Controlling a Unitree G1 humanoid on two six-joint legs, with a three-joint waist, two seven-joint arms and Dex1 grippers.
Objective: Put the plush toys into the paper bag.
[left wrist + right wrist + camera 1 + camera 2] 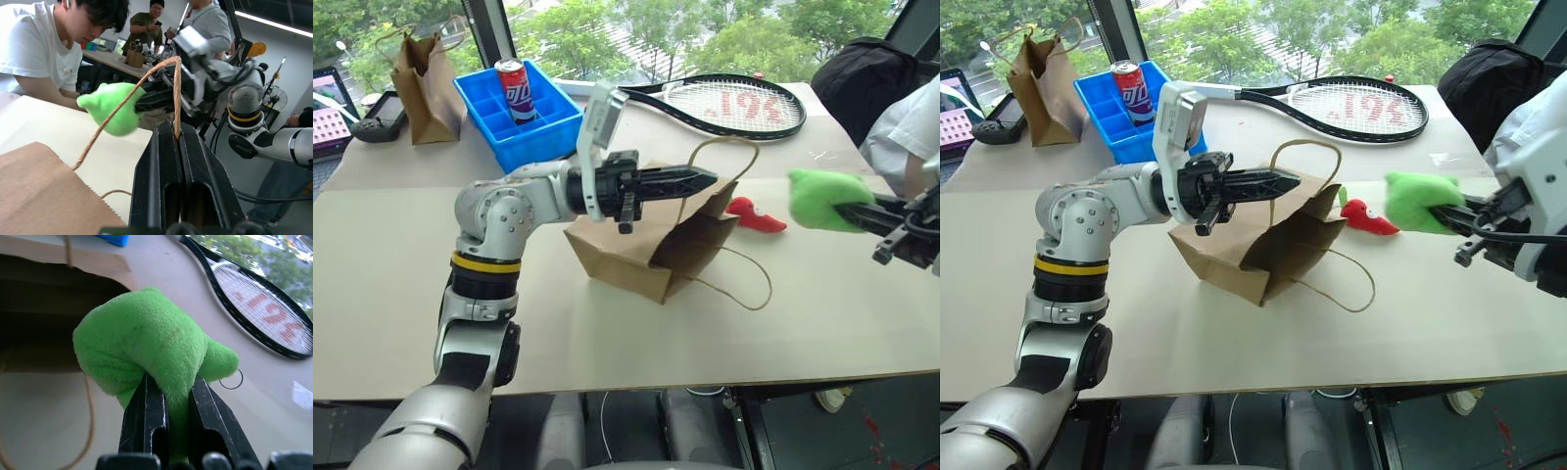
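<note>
The paper bag's opening point(695, 242) is wide and faces the green plush toy point(826, 200), so the robot's right gripper keeps going into the paper bag and lets go well inside.
The wide brown paper bag point(641, 250) lies on its side mid-table, mouth toward the right. My left gripper point(710, 179) is shut on one of its cord handles point(177, 93), holding that loop up above the mouth. The second handle point(744, 284) trails on the table. My right gripper point(852, 211) hangs above the table to the right of the bag, shut on the green plush toy point(824, 199), clearly pinched in the right wrist view point(146, 342). The red chili plush toy point(754, 214) lies on the table just right of the bag's mouth.
A tennis racket point(734, 106) lies at the back. A blue crate point(519, 113) holding a red can point(514, 88) stands back left, beside a darker narrow bag point(426, 83). A black backpack point(862, 83) and a person's white sleeve point(911, 132) are at the far right.
</note>
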